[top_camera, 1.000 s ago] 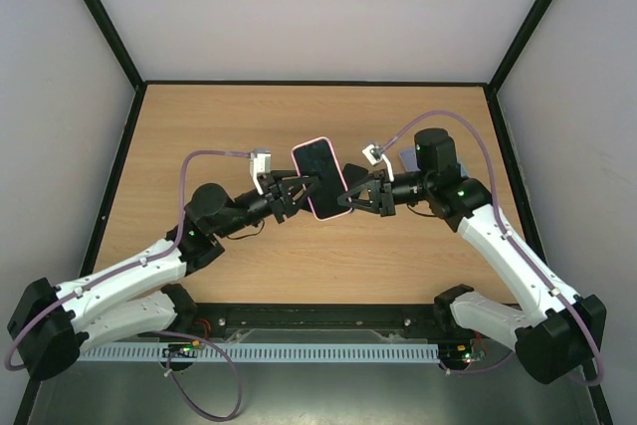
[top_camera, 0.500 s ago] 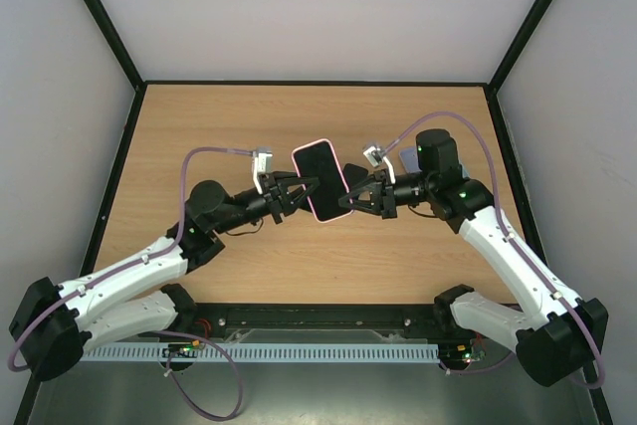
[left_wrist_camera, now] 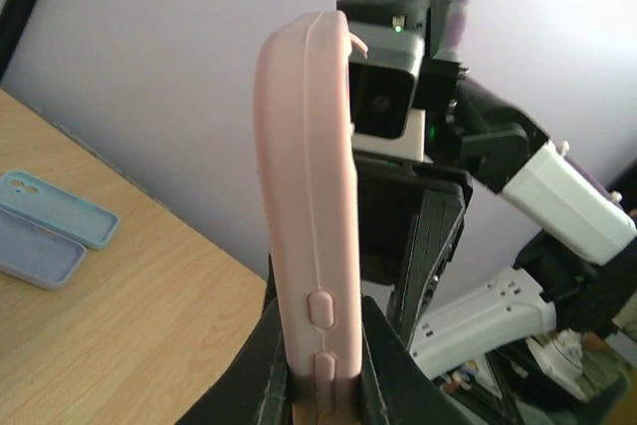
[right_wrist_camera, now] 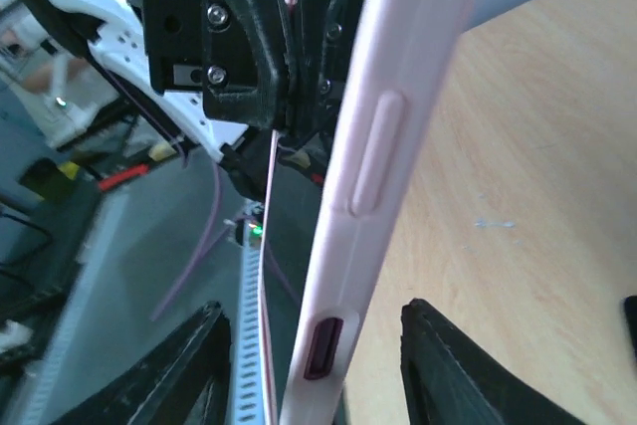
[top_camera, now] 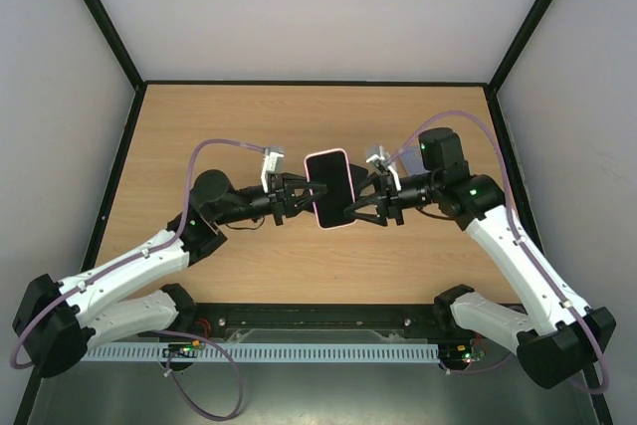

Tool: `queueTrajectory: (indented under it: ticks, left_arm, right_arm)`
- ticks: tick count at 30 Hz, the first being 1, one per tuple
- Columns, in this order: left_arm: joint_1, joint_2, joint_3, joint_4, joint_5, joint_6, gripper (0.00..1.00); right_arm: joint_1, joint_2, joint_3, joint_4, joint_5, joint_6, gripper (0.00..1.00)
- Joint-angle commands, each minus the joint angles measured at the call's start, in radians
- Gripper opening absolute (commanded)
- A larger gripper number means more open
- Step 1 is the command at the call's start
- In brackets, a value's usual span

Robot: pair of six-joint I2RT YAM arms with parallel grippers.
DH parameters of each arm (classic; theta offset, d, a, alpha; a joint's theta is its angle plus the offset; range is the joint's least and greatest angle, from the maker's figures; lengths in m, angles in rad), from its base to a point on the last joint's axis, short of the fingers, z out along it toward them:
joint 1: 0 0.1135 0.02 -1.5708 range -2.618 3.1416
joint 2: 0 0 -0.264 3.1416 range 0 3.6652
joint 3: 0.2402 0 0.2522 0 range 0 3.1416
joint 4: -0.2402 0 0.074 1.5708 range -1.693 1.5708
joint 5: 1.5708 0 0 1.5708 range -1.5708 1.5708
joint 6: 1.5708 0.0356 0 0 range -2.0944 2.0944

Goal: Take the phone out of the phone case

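I can see my right gripper's fingers on both sides of the pink case's long edge by the side slot [right_wrist_camera: 323, 347]. They should move to the case's near corner [top_camera: 351, 222] and peel the case's rim off.
The phone, dark screen up, sits in a pink case [top_camera: 331, 189] held in the air above the table's middle. My left gripper [top_camera: 302, 194] is shut on the case's left long edge; the left wrist view shows the pink case [left_wrist_camera: 304, 176] with its two side buttons pinched between my fingers [left_wrist_camera: 320, 370]. My right gripper [top_camera: 364, 205] is at the case's right edge. In the right wrist view the pink edge [right_wrist_camera: 383, 146] with a button and a side slot runs between my spread fingers [right_wrist_camera: 318, 365], which stand clear of it on both sides.
Two empty cases lie on the wooden table [top_camera: 199, 126] near the right wall: a teal one [left_wrist_camera: 62, 208] and a lavender one [left_wrist_camera: 35, 251]. Black frame posts and white walls close the table in.
The phone in its case has shifted a little to the right and nearer, along with both grippers. The left gripper has kept its hold throughout.
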Motion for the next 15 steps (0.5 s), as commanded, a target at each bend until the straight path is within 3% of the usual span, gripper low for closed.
queueTrajectory:
  ticks: [1, 5, 15]
  left_arm:
    - [0.016, 0.006, 0.094, -0.058, 0.129, 0.078, 0.02]
    - [0.018, 0.017, 0.121, -0.094, 0.182, 0.111, 0.02]
    - [0.018, 0.072, 0.125, -0.006, 0.209, 0.035, 0.02]
  right_arm:
    - [0.002, -0.008, 0.09, -0.3, 0.147, -0.438, 0.47]
    - [0.003, -0.013, 0.1, -0.417, 0.21, -0.621, 0.46]
    - [0.01, -0.027, 0.093, -0.404, 0.161, -0.598, 0.41]
